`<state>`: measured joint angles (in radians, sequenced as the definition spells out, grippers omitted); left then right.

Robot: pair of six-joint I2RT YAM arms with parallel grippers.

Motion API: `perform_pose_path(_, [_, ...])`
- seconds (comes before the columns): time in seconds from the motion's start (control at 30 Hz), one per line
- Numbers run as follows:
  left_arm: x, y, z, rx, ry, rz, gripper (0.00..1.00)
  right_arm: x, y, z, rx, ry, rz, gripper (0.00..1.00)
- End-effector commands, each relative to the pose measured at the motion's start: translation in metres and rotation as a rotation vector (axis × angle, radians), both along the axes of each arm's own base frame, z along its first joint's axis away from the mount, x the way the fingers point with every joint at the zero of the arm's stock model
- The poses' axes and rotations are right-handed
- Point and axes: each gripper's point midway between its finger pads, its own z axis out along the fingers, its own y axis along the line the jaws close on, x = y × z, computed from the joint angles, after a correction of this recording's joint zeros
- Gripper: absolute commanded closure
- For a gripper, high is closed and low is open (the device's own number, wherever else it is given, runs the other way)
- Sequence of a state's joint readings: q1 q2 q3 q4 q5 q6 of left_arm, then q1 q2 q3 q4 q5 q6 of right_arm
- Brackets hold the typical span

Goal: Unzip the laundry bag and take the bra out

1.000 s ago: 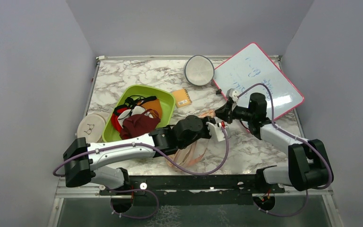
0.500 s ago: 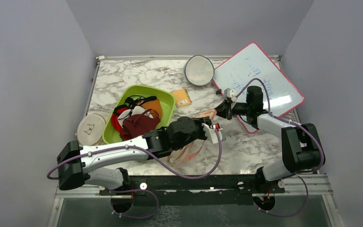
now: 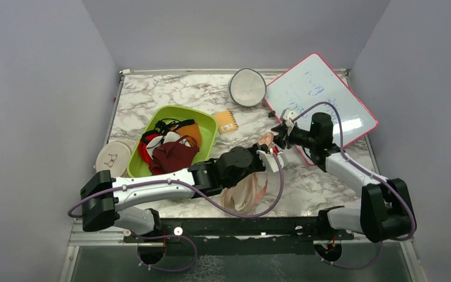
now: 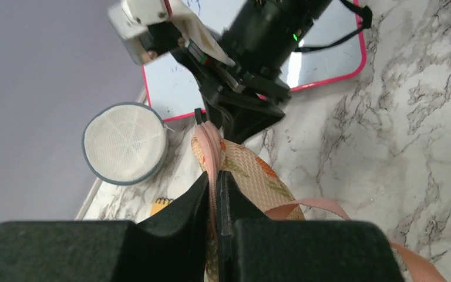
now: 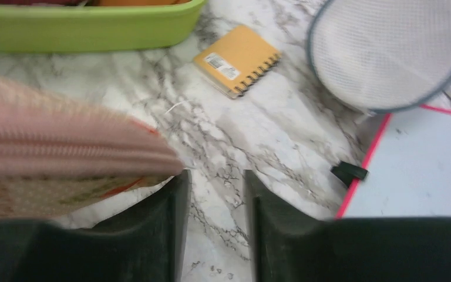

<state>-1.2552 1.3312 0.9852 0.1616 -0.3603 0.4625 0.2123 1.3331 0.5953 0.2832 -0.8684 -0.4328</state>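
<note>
I can see the laundry bag hanging folded with its loose pink edge [image 4: 320,204] gaping, so I should lay the bag [image 3: 242,197] flat with my left gripper and lift its upper side open.
The laundry bag [image 3: 246,191] is a peach pouch with an orange and green print. It hangs from my left gripper [image 3: 268,154], above the marble table. In the left wrist view my left gripper [image 4: 216,174] is shut on the bag's pink zipper edge [image 4: 211,147], and a peach strap [image 4: 311,205] trails from the bag. My right gripper [image 3: 280,134] is just beyond the bag's top end. In the right wrist view my right gripper [image 5: 216,176] is open and empty, with the bag's zipped end [image 5: 64,158] beside its left finger. Bras with thin straps are visible in the green bin.
A green bin [image 3: 207,120] with maroon and orange cloths stands at the left. An orange notebook [image 3: 226,121] lies beside it. A round grey-rimmed mesh disc [image 3: 247,87] and a pink-framed whiteboard [image 3: 323,97] lie at the back, and a round white pouch [image 3: 113,157] at the far left.
My left gripper moved left, then back right toward the right gripper, keeping the bag. The bag now hangs lower under the left arm. The right gripper shifted slightly back and right.
</note>
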Motion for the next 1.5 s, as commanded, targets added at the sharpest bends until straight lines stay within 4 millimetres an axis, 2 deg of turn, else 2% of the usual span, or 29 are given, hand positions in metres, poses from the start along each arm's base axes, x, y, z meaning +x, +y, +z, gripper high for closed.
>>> perform_pose_path(0.0, [0.003,0.002,-0.002,-0.031,0.048,0.092,1.00,0.031,-0.056,0.026,-0.039,-0.021,-0.452,0.43])
perform_pose_path(0.07, [0.005,0.004,-0.007,-0.017,0.057,0.122,1.00,0.035,-0.078,0.042,0.001,-0.018,-0.620,0.30])
perform_pose_path(0.17, [0.010,0.003,-0.016,0.019,0.084,0.187,1.00,0.040,-0.112,0.079,0.121,-0.020,-0.880,0.26])
perform_pose_path(0.3, [0.017,-0.011,-0.037,0.049,0.168,0.287,1.00,0.038,-0.149,0.132,0.248,0.002,-1.145,0.21])
perform_pose_path(0.4, [0.019,-0.028,-0.052,0.021,0.238,0.328,1.00,0.025,-0.175,0.160,0.328,0.052,-1.324,0.20])
perform_pose_path(0.5, [0.018,-0.045,-0.059,-0.034,0.303,0.346,1.00,0.007,-0.187,0.201,0.399,0.042,-1.388,0.16])
perform_pose_path(0.53, [0.018,-0.053,-0.069,-0.028,0.323,0.346,0.99,-0.001,-0.191,0.219,0.441,0.028,-1.397,0.13])
perform_pose_path(0.57, [0.018,-0.059,-0.075,-0.025,0.339,0.343,0.93,-0.009,-0.192,0.238,0.482,0.009,-1.392,0.11])
perform_pose_path(0.6, [0.018,-0.067,-0.072,-0.042,0.352,0.338,0.85,-0.018,-0.192,0.252,0.512,-0.004,-1.376,0.09])
perform_pose_path(0.67, [0.017,-0.073,-0.070,-0.071,0.376,0.336,0.61,-0.036,-0.189,0.280,0.574,-0.042,-1.318,0.07])
perform_pose_path(0.73, [0.015,-0.070,-0.064,-0.121,0.395,0.341,0.46,-0.053,-0.180,0.304,0.613,-0.084,-1.219,0.06])
perform_pose_path(0.8, [0.009,-0.061,-0.062,-0.167,0.419,0.332,0.21,-0.069,-0.168,0.320,0.615,-0.132,-1.110,0.06])
perform_pose_path(0.9, [-0.008,-0.045,-0.062,-0.196,0.478,0.281,0.03,-0.076,-0.157,0.323,0.595,-0.164,-1.022,0.06])
perform_pose_path(0.93, [-0.017,-0.040,-0.067,-0.187,0.513,0.253,0.01,-0.075,-0.155,0.320,0.593,-0.157,-1.014,0.06])
perform_pose_path(1.07, [-0.057,-0.010,-0.089,-0.153,0.602,0.230,0.01,-0.068,-0.134,0.304,0.569,-0.094,-0.921,0.05])
perform_pose_path(1.1, [-0.067,-0.003,-0.095,-0.147,0.619,0.237,0.02,-0.066,-0.127,0.300,0.562,-0.079,-0.892,0.02])
perform_pose_path(1.23, [-0.103,0.014,-0.114,-0.139,0.674,0.283,0.05,-0.059,-0.102,0.283,0.518,-0.039,-0.768,0.00])
perform_pose_path(1.4, [-0.118,0.018,-0.134,-0.049,0.652,0.340,0.06,-0.043,-0.106,0.258,0.502,0.036,-0.833,0.00])
perform_pose_path(1.47, [-0.117,0.012,-0.138,0.003,0.617,0.349,0.12,-0.037,-0.110,0.250,0.494,0.063,-0.876,0.00])
